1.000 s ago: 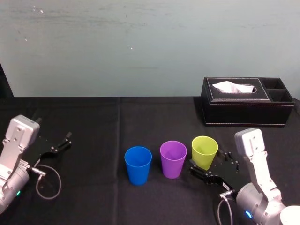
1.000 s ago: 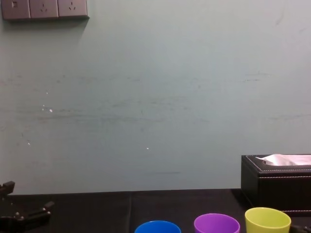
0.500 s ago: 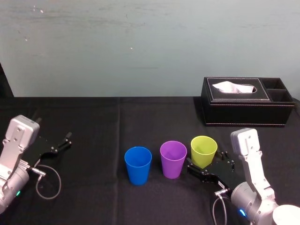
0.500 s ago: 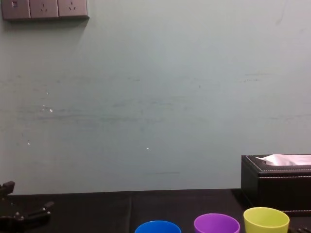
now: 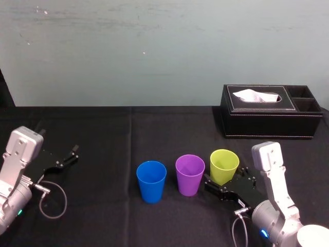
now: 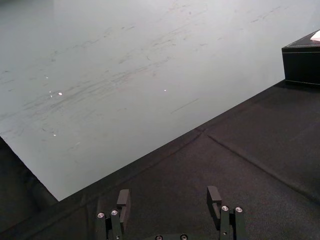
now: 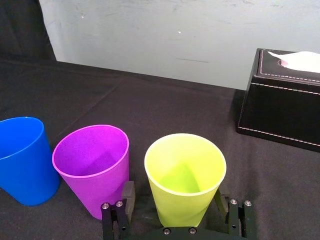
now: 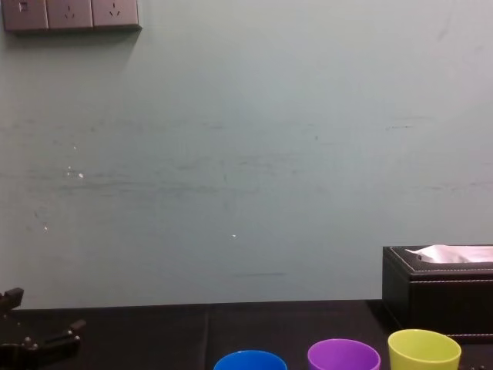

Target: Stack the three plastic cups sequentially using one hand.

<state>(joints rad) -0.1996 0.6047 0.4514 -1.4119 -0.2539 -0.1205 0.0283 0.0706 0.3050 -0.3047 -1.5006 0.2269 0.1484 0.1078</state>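
Note:
The yellow-green cup [image 8: 424,351] gets thinner down to a narrow base [image 7: 181,215]. It will therefore sit deep inside the blue cup with its rim showing when I lower it.
Three plastic cups stand upright in a row on the black cloth: blue [image 5: 151,181], purple [image 5: 189,174] and yellow-green [image 5: 224,166]. My right gripper [image 5: 226,181] sits low in front of the yellow-green cup [image 7: 184,175], open, with one finger on each side of its lower part. In the right wrist view the right gripper [image 7: 173,191] has a clear gap on the purple cup's [image 7: 92,162] side, and the other finger lies close to the cup wall. The blue cup [image 7: 22,157] is the farthest from it. My left gripper [image 5: 67,157] rests at the far left, open [image 6: 169,197] and holding nothing.
A black tissue box [image 5: 267,110] with a white tissue stands at the back right, behind the yellow-green cup. A loose cable [image 5: 51,198] loops beside the left arm. The pale wall [image 8: 246,154] rises just behind the table's far edge.
My right arm has slid a little leftward and forward, bringing its open fingers closer around the yellow-green cup. The cups and the left arm have stayed in place.

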